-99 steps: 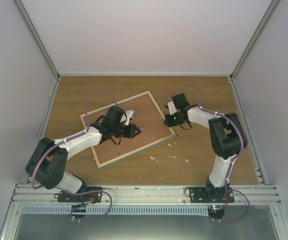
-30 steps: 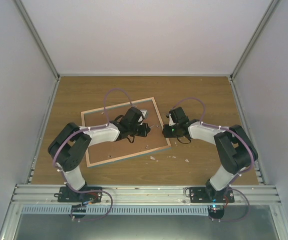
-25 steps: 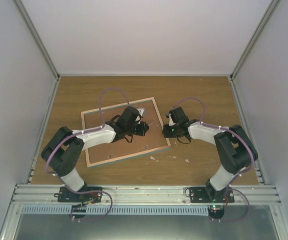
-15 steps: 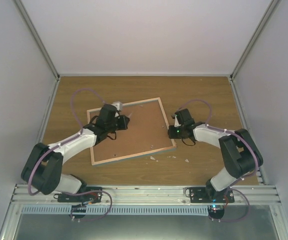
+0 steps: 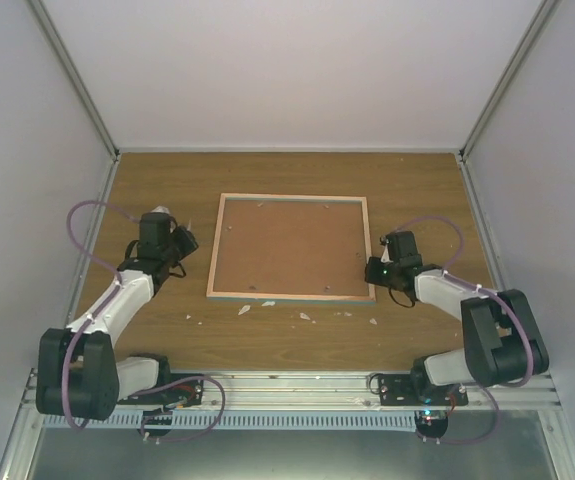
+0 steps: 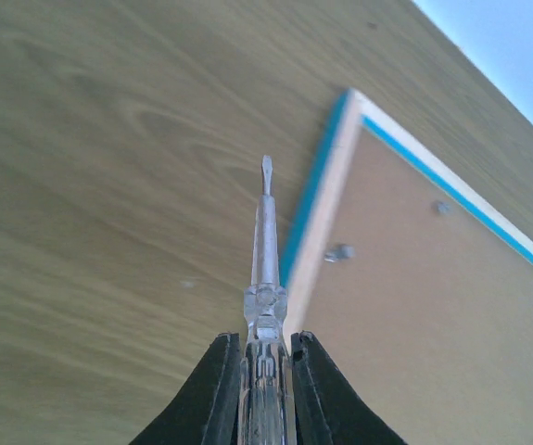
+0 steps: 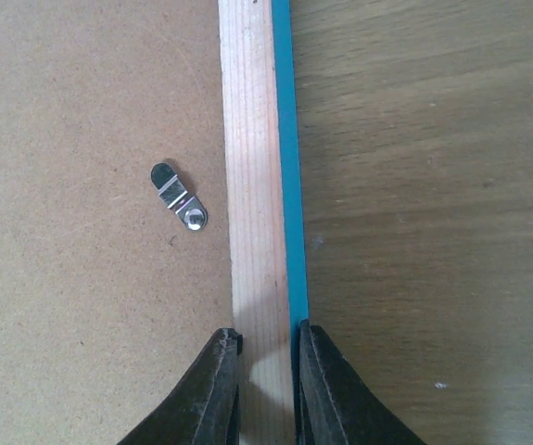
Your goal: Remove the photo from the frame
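I should carry the screwdriver aside next with my left gripper until it rests on the open wood, since the turn clips are clear of the wood rim.
The frame lies face down in the middle of the table, showing brown fibreboard and a pale wood rim. The photo is hidden beneath that backing. My left gripper is off to the frame's left, shut on a clear screwdriver whose tip hovers over bare table beside the frame's turquoise edge. My right gripper is at the frame's right side near its front corner. In the right wrist view that gripper is shut across the wood rim and its turquoise edge.
Small metal turn clips are screwed into the backing. White crumbs are scattered on the wood in front of the frame. Grey enclosure walls stand on three sides, and a metal rail runs along the near edge.
The frame has turned and slid right until it sits square to the table. My left arm has drawn off the backing to the left with the screwdriver. My right gripper moved right and nearer with the rim.
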`<state>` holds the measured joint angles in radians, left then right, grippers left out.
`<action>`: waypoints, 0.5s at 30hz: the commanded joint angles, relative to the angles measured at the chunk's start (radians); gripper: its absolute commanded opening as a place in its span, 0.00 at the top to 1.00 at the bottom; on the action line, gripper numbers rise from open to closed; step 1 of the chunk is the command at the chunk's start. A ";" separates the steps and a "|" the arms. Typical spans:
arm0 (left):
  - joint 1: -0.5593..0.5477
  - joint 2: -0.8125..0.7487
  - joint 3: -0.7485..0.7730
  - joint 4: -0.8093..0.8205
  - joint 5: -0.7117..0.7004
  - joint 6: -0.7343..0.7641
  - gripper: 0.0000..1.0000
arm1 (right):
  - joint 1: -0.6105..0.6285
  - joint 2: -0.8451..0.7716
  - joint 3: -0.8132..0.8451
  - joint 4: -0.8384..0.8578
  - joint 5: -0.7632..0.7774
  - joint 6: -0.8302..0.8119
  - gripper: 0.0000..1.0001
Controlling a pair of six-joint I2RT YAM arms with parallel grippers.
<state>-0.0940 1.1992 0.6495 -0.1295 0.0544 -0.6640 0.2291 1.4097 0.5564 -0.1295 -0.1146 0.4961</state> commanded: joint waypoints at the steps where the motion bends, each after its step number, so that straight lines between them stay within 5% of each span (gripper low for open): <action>1: 0.086 0.006 -0.044 0.025 -0.011 -0.045 1.00 | -0.026 -0.033 -0.070 0.055 -0.034 0.039 0.95; 15: 0.288 0.195 -0.063 0.182 -0.007 0.073 1.00 | -0.025 -0.037 -0.119 0.154 -0.118 -0.027 0.89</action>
<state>0.1551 1.3865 0.6075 -0.0734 0.0517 -0.6521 0.2043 1.3647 0.4633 -0.0017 -0.1547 0.4938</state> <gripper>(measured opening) 0.131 0.151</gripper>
